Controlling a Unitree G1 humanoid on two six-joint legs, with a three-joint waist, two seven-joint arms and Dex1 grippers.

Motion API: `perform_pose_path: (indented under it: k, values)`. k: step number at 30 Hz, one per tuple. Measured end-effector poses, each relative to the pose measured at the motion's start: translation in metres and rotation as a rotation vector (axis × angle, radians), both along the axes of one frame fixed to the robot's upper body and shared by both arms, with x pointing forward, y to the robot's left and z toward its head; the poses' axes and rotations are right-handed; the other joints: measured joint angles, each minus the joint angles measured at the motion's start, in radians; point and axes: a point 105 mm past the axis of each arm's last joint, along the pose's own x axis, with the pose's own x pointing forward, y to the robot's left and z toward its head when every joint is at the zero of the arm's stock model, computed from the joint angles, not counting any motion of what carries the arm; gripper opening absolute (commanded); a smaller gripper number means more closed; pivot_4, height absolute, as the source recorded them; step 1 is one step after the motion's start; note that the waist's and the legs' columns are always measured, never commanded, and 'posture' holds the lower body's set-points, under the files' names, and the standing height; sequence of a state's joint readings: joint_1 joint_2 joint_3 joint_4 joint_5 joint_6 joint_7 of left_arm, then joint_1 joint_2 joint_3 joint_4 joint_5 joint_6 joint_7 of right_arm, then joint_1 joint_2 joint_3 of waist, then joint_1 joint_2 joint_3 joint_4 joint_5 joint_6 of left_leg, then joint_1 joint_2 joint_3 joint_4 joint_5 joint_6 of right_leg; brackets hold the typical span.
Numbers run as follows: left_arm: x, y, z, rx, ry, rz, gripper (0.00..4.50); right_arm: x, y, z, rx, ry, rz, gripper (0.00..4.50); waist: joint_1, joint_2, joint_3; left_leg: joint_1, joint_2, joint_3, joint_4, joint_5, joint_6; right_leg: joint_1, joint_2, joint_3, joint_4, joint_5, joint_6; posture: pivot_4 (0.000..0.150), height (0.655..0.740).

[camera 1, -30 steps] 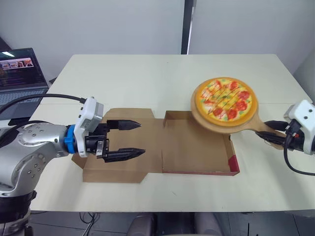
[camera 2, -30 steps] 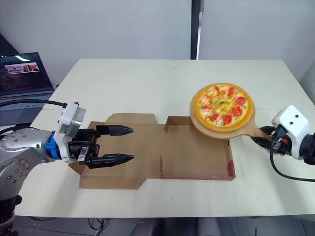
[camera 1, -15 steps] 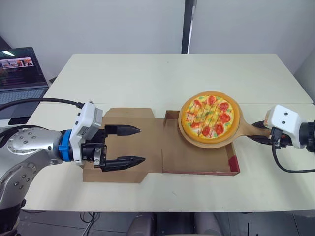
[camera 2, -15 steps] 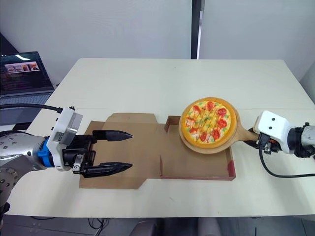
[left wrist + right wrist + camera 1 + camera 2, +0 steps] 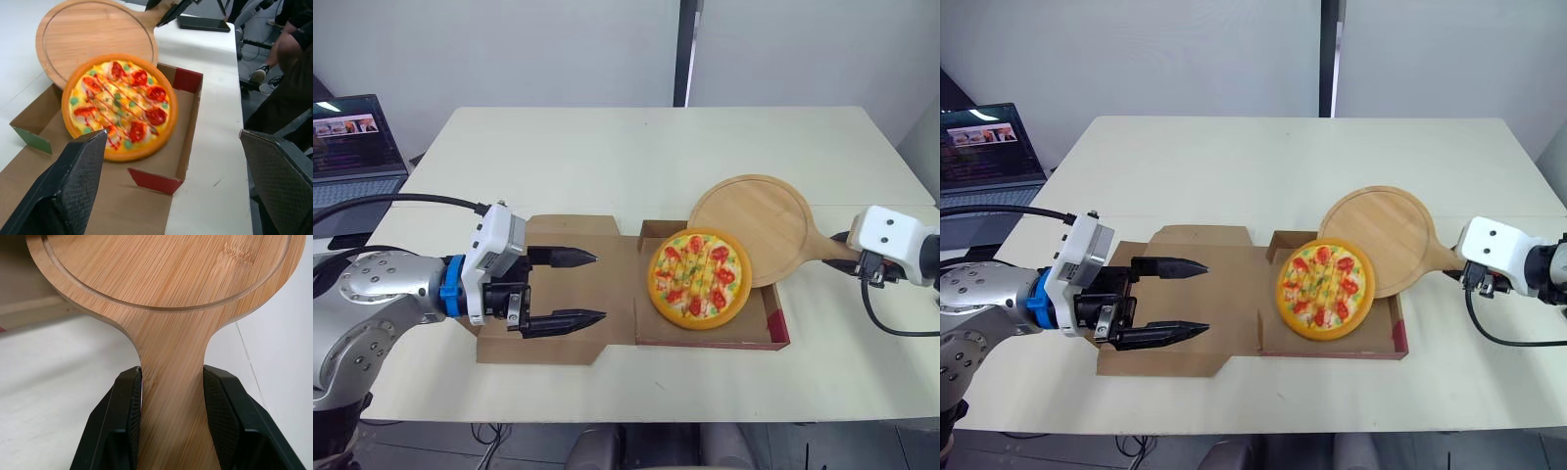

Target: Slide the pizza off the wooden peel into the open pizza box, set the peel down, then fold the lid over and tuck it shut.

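The flat lid (image 5: 570, 289) will show a matching printed side when I fold it over, because the tray's outer sides (image 5: 155, 181) are red and green.
The pizza (image 5: 697, 278) with red and green toppings lies in the tray of the open cardboard pizza box (image 5: 773, 338), tilted slightly against the far side. The round wooden peel (image 5: 754, 215) is bare and hangs over the box's far right corner. My right gripper (image 5: 171, 416) is shut on the peel's handle (image 5: 172, 382). Over the flat lid (image 5: 607, 294) on the left, my left gripper (image 5: 582, 288) hovers open with nothing between its fingers. In the left wrist view the pizza (image 5: 120, 103) sits in the box with the peel (image 5: 93, 36) behind it.
A laptop (image 5: 352, 147) stands open at the far left, beside the table. The pale table (image 5: 607, 157) stretches beyond the box. In the left wrist view a person's legs (image 5: 288, 54) are past the table's edge, and a dark flat device lies on the table.
The pizza has slid off the peel into the box tray. The peel, now bare, has drawn back to the right with my right gripper. The left gripper has barely moved.
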State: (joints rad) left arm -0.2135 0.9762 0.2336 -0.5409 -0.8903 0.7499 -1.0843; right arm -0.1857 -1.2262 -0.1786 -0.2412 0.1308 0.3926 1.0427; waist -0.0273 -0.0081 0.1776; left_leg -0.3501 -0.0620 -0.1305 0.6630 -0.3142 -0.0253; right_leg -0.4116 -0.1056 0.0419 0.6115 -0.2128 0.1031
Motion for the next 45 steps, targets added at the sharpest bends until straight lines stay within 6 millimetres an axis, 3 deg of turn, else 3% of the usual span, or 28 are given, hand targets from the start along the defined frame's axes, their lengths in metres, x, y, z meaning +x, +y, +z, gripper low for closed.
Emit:
perform_pose_path:
  k: [8,13,23,30,41,45]
  values:
    - [0.005,-0.004,0.0,-0.009,-0.02,-0.03,4.5,0.002,-0.027,0.026,-0.018,-0.093,-0.089,1.57,0.0,0.0,0.0,0.0,0.0,0.0,0.0,0.0,0.0,0.0,0.0,0.0,0.0,0.0,0.0,0.15,0.74]
    - [0.007,-0.008,0.003,-0.015,-0.034,-0.05,4.5,-0.011,-0.048,0.047,0.099,-0.18,-0.205,1.57,0.001,0.0,0.0,0.0,0.0,-0.001,0.0,0.0,0.0,0.0,0.0,0.0,0.0,0.0,0.0,0.15,0.74]
    - [0.009,-0.034,0.014,-0.101,-0.086,-0.14,4.5,-0.059,-0.086,-0.026,0.549,-0.091,-0.648,1.57,0.022,0.001,0.0,0.001,0.0,0.0,0.001,0.0,0.0,0.001,0.0,0.001,0.001,0.0,0.0,0.15,0.74]
    - [0.008,-0.052,0.017,-0.149,-0.09,-0.222,4.5,-0.074,-0.091,-0.059,0.62,-0.049,-0.83,1.57,0.019,0.002,-0.001,0.002,0.001,0.001,0.001,0.0,0.0,0.002,0.001,0.001,0.001,0.0,0.0,0.15,0.74]
    - [0.013,-0.067,0.025,-0.227,-0.114,-0.244,4.5,-0.074,-0.087,-0.109,0.695,0.05,-0.946,1.57,0.021,0.002,-0.001,0.002,0.0,0.001,0.001,0.001,-0.001,0.002,0.001,0.002,0.001,0.0,0.0,0.15,0.74]
    - [0.014,-0.071,0.026,-0.237,-0.118,-0.237,4.5,-0.076,-0.092,-0.112,0.723,0.055,-0.969,2.88,0.021,0.002,-0.001,0.002,0.0,0.0,0.001,0.0,-0.001,0.003,0.002,0.001,0.001,0.0,0.0,0.15,0.74]
